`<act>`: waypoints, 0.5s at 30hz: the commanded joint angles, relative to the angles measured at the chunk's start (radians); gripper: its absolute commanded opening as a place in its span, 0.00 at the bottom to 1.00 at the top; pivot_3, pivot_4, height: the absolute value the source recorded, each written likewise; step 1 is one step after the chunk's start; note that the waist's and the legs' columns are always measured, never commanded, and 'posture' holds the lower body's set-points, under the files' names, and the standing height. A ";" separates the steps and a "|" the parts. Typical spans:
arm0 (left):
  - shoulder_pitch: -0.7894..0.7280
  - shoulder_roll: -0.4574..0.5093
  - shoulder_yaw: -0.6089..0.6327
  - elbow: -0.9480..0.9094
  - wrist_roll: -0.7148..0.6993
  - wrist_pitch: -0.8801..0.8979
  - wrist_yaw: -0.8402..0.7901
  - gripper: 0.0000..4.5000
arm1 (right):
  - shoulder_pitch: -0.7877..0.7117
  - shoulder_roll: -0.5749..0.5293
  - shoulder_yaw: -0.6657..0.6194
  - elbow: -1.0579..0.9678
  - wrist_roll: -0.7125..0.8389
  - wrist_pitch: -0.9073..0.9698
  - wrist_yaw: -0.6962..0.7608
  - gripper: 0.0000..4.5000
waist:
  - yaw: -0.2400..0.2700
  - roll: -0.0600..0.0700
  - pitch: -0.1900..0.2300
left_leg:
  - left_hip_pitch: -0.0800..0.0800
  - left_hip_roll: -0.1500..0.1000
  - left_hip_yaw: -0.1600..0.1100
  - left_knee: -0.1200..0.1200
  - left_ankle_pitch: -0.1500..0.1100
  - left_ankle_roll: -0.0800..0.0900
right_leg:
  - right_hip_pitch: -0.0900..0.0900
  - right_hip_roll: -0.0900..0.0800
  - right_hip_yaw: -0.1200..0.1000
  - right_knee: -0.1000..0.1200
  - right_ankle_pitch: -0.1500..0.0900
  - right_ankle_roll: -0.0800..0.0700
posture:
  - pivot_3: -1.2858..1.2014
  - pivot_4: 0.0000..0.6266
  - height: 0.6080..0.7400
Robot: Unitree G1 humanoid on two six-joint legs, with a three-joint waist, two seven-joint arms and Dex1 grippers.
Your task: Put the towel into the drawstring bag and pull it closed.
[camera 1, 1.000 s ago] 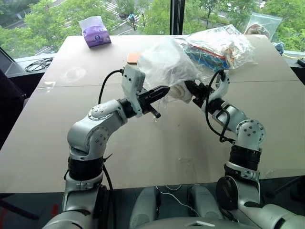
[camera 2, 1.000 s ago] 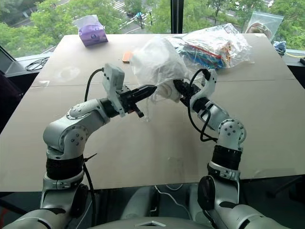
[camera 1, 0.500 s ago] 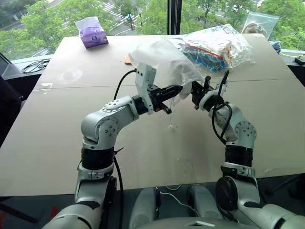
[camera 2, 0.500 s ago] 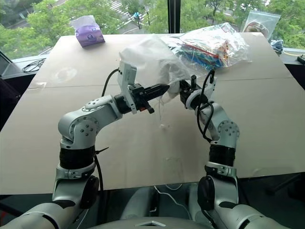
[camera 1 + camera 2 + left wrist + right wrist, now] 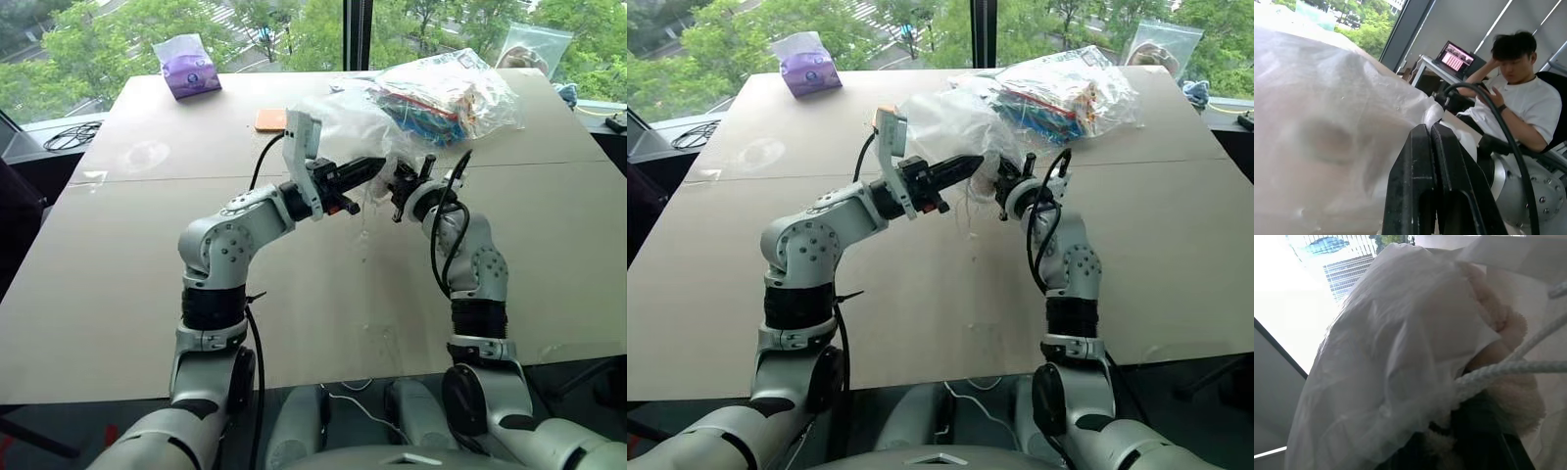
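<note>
Next, I back my right gripper out and take a white cord (image 5: 1528, 366) with it before pulling, because the towel (image 5: 1518, 394) is inside the bag's opening with my right gripper's fingers next to it.
The drawstring bag (image 5: 343, 122) is thin translucent white fabric, held up above the table between my two arms. My left gripper (image 5: 377, 164) is shut on a fold of the bag's edge, and the left wrist view shows the fabric pinched at its fingertips (image 5: 1427, 128). My right gripper (image 5: 397, 184) meets the bag from the other side, close to the left one. In the right wrist view the off-white towel (image 5: 1508, 382) sits inside the bag's mouth, with white cords (image 5: 1498, 369) crossing in front of it. A thin cord (image 5: 364, 220) hangs below the bag.
On the brown table (image 5: 294, 313), a purple tissue pack (image 5: 189, 67) lies at the back left. A flat orange object (image 5: 270, 119) is to the left of the bag and a clear plastic bag of colourful items (image 5: 446, 93) at the back right. A seated person (image 5: 1518, 98) shows in the left wrist view.
My left gripper has moved right with the bag's edge, closing on the right gripper. The right wrist has rolled over. The bag now hangs more bunched between the two.
</note>
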 commanded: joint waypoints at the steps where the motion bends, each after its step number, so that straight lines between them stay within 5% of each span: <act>1: -0.035 -0.002 0.034 0.012 -0.017 -0.025 0.009 0.00 | -0.123 0.175 0.024 -0.049 -0.002 -0.053 -0.051 0.62 | 0.000 0.000 0.000 | 0.000 0.000 0.000 0.000 0.000 0.000 | 0.000 0.000 0.000 0.000 0.000 0.000 | 0.52 0.24 1.00; 5: -0.039 0.040 0.031 0.063 0.037 -0.060 -0.004 0.00 | -0.104 0.089 0.085 -0.099 -0.007 0.018 -0.112 0.99 | -0.002 0.000 0.000 | 0.000 0.000 0.000 0.000 0.000 0.000 | -0.001 0.000 0.000 0.000 0.000 0.000 | 0.52 0.24 1.00; 8: -0.068 0.044 0.064 0.114 0.043 -0.092 0.010 0.00 | -0.022 0.005 0.115 -0.186 0.015 0.110 -0.160 0.99 | 0.000 0.001 0.000 | -0.001 0.000 0.000 0.000 0.000 0.000 | -0.001 0.001 0.001 0.001 0.000 0.000 | 0.52 0.24 1.00; 15: -0.109 0.036 0.060 0.198 0.090 -0.160 0.010 0.00 | 0.154 -0.351 0.199 -0.403 -0.025 0.474 0.204 0.99 | 0.019 0.000 0.000 | -0.002 -0.001 0.001 0.000 -0.001 0.001 | 0.001 -0.002 0.000 -0.004 0.000 0.000 | 0.52 0.24 1.00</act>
